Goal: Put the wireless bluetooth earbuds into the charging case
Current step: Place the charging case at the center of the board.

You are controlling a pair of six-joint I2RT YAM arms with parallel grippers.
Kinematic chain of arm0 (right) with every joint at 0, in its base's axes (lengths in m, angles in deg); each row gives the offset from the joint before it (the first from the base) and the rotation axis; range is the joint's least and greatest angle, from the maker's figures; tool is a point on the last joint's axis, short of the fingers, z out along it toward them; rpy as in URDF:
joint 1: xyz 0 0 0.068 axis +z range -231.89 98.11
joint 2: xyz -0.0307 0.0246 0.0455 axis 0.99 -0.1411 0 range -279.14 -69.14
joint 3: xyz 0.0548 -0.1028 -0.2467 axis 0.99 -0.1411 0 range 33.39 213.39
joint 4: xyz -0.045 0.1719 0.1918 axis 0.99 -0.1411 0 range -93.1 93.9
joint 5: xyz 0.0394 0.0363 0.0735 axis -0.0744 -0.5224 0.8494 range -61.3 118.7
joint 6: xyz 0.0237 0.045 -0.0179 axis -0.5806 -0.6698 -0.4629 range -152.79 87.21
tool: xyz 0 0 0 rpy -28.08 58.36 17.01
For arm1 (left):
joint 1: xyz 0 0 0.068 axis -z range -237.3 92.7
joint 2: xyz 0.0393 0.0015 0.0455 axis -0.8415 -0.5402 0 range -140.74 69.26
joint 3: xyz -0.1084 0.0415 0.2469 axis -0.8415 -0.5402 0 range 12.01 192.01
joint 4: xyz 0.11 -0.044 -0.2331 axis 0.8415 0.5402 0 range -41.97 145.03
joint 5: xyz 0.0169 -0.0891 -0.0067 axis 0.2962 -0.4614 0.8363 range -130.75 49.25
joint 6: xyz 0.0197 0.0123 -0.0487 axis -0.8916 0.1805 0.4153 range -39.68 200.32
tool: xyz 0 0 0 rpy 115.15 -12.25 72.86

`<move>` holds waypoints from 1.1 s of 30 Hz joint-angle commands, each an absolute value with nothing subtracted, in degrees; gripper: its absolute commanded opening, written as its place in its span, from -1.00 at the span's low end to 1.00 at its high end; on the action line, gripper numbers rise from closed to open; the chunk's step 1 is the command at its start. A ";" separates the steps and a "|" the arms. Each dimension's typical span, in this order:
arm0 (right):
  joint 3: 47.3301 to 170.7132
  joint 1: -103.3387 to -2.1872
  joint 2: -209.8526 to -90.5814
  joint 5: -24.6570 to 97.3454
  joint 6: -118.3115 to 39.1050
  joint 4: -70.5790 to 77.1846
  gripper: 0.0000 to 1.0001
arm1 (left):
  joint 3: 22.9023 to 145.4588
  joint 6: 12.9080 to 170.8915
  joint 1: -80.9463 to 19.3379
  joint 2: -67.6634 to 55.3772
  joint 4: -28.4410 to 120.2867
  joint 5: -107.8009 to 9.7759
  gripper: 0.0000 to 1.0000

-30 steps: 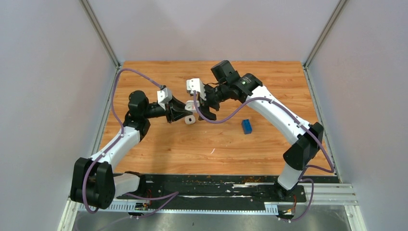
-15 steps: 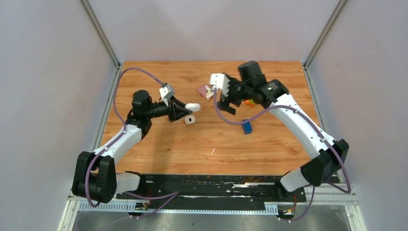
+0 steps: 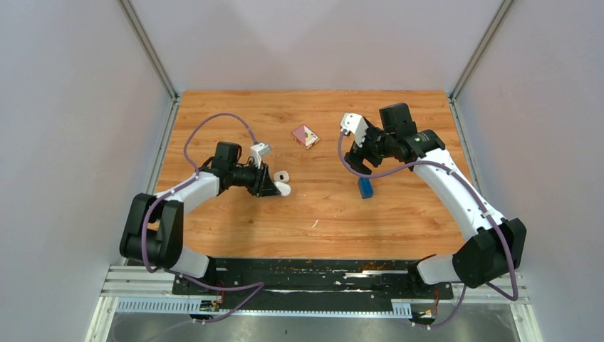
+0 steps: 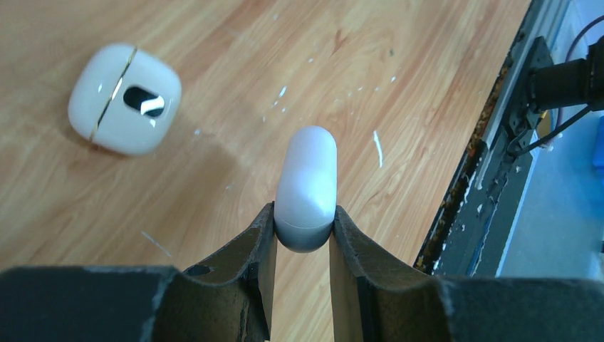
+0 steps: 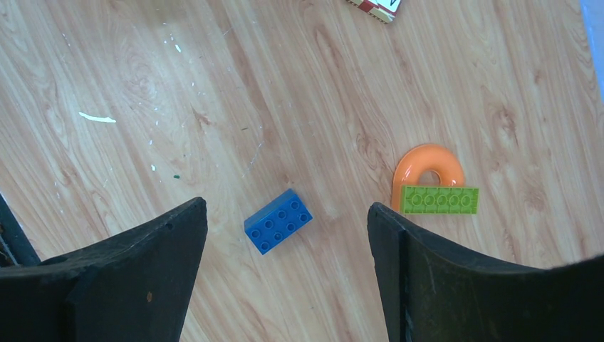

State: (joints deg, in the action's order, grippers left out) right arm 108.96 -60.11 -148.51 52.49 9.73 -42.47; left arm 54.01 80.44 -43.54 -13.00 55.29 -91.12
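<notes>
My left gripper is holding the white oval case point(image 4: 307, 182) low over open wood point(image 4: 185, 221), clear of the charging case. It should carry on lowering the oval case until the oval case rests, and then let go.
The charging case point(image 4: 125, 100) lies shut on the wooden table, cream-white with a dark oval dot on its side; from above the charging case point(image 3: 282, 175) sits just beyond the left fingertips. My left gripper point(image 4: 303, 214) is shut on a smooth white oval case point(image 4: 306, 178), held low over the wood; from above the case point(image 3: 284, 189) pokes out of the left gripper point(image 3: 278, 188). My right gripper point(image 5: 285, 206) hangs open over the right half, nothing between its fingers; from above the right gripper point(image 3: 354, 158) stands well apart from the white oval case. The earbuds are out of view.
A blue brick point(image 5: 278, 221) lies under the right gripper, also seen from above as the blue brick point(image 3: 365, 187). An orange ring point(image 5: 428, 167) and a green brick point(image 5: 438, 199) lie to its right. A small red-and-white box point(image 3: 305, 135) sits farther back. A thin white scrap point(image 3: 313, 224) lies nearer the front.
The right arm has pulled away to the right, jaws still open. The left arm has drawn back and dropped toward the table, carrying the white oval case down beside the charging case.
</notes>
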 commanded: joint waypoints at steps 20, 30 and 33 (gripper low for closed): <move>109.89 -60.16 -148.33 53.63 12.73 -39.04 0.67 | 67.46 80.76 -43.42 -28.94 73.79 -78.72 -0.36; 107.74 -60.18 -147.84 53.55 12.58 -38.24 0.70 | 67.91 79.66 -43.50 -24.41 79.66 -71.94 0.86; 108.42 -60.18 -148.19 53.03 12.87 -38.83 0.71 | 69.09 79.35 -43.50 -21.91 80.92 -69.86 1.00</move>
